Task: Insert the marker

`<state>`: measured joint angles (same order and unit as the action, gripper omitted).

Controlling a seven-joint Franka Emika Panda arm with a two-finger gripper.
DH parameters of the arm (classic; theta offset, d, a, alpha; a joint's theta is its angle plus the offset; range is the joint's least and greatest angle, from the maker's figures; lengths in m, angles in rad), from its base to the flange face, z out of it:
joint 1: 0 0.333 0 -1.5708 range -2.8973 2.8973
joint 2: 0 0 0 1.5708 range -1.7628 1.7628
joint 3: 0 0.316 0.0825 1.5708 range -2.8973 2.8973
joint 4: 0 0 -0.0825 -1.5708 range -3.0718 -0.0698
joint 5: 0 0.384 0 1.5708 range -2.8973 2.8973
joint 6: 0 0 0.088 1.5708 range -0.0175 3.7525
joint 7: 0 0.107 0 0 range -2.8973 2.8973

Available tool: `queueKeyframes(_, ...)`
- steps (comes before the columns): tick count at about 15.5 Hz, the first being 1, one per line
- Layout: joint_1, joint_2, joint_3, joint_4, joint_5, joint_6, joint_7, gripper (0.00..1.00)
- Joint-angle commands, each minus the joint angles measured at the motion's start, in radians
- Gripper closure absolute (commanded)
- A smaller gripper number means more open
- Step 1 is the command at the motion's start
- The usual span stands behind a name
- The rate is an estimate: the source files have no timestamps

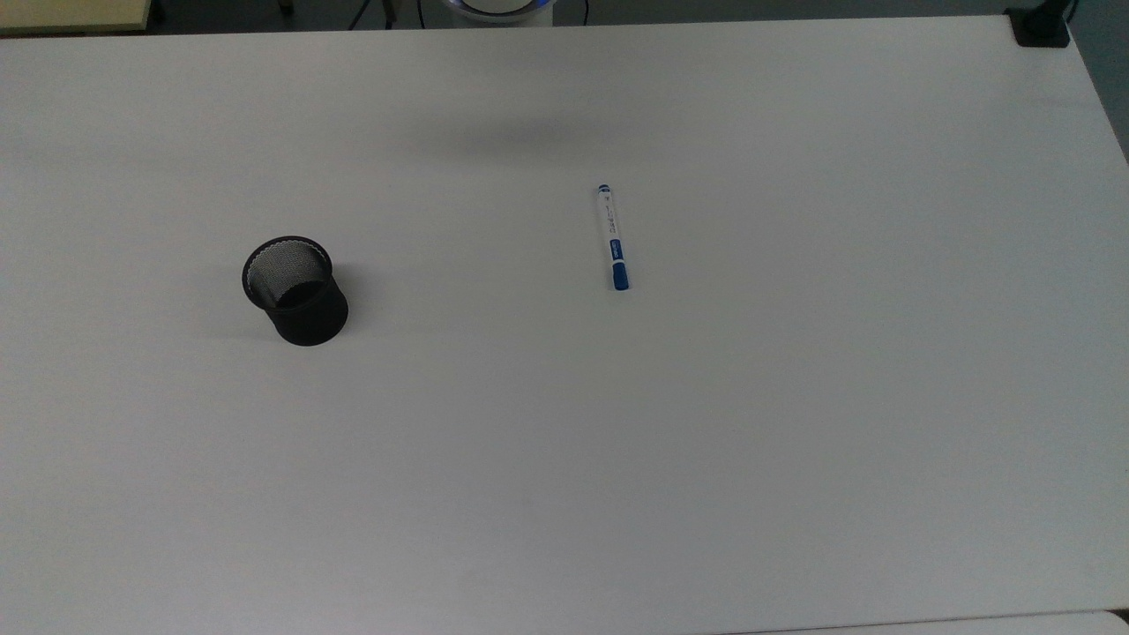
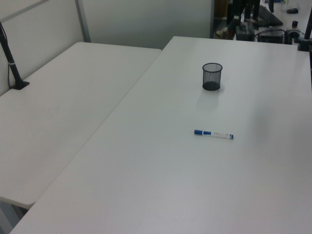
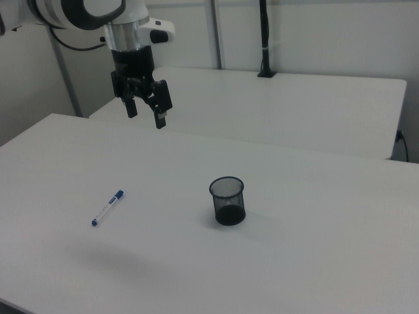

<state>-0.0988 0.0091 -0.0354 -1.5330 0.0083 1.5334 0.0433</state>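
Observation:
I expect the marker point(image 2: 213, 134) to lean on the cup's rim with its cap sticking out when I insert it, because the black mesh cup point(image 2: 212, 76) is short and has a wide opening.
The marker point(image 1: 612, 236) lies flat on the white table point(image 1: 706, 441), a white barrel with a blue cap; it also shows as the marker point(image 2: 213, 133) and the marker point(image 3: 107, 207). The black mesh cup point(image 1: 295, 289) stands upright and apart from it, to the top view's left, also seen as the cup point(image 2: 212, 76) and the cup point(image 3: 228, 201). In the right view my gripper point(image 3: 145, 116) hangs high above the table, open, with nothing between its fingers, well above and behind the marker.
A second white table point(image 2: 58, 112) adjoins on the left view's left, with a black pole clamp point(image 2: 12, 68) on it. A black clamp point(image 1: 1041, 26) sits at the top view's far right corner. The robot base point(image 1: 498, 9) stands beyond the far edge.

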Motion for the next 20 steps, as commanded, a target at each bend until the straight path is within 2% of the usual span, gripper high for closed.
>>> queueKeyframes(1, 0.014, -0.011, 0.008, -0.007, 0.001, -0.039, -0.016, 0.00)
queueKeyframes(14, 0.047, -0.003, 0.009, -0.010, 0.002, -0.033, -0.037, 0.00)
queueKeyframes(20, 0.203, 0.003, 0.009, -0.015, 0.002, -0.027, -0.037, 0.00)
